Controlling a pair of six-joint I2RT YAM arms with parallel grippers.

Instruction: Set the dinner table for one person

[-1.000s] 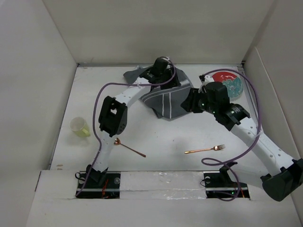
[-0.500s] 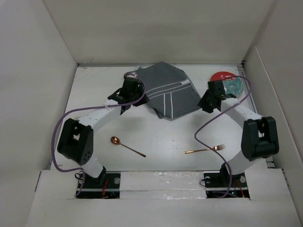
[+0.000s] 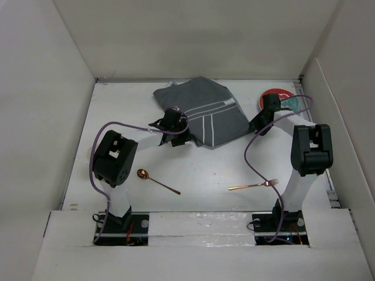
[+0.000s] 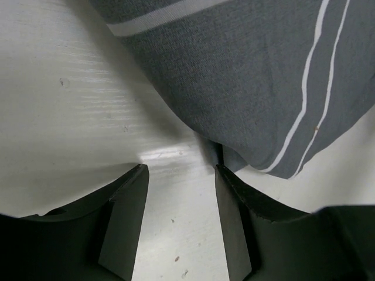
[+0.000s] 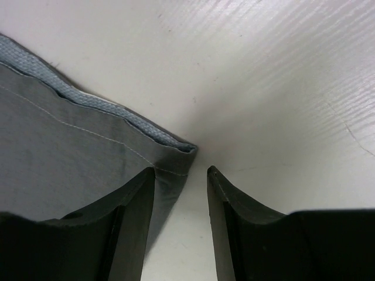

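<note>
I need to pull the placemat's corner at my right gripper (image 3: 248, 128) and its near edge bunched (image 3: 202, 141) by my left gripper away from each other to square the placemat, because it lies slanted.
The dark grey white-striped placemat (image 3: 202, 114) lies spread on the white dinner table (image 3: 205, 167) at the back centre. My left gripper (image 3: 179, 137) is open at the mat's near-left edge. In the left wrist view its jaws (image 4: 180, 170) stand over bare table, and the mat (image 4: 246, 76) begins just past the right fingertip. My right gripper (image 3: 258, 129) is open at the mat's right corner. In the right wrist view (image 5: 180, 171) that corner (image 5: 170, 153) lies between the fingertips, ungripped.
A red plate (image 3: 272, 95) with a teal pattern (image 3: 291, 103) on it sits at the back right, behind the right wrist. A copper spoon (image 3: 157, 181) lies near left and a copper fork (image 3: 253, 185) near right. White side panels wall the table.
The placemat stayed as it lay. Both grippers came down to it. The left gripper moved from the mat's left corner to its near edge, and the right arm folded upright.
</note>
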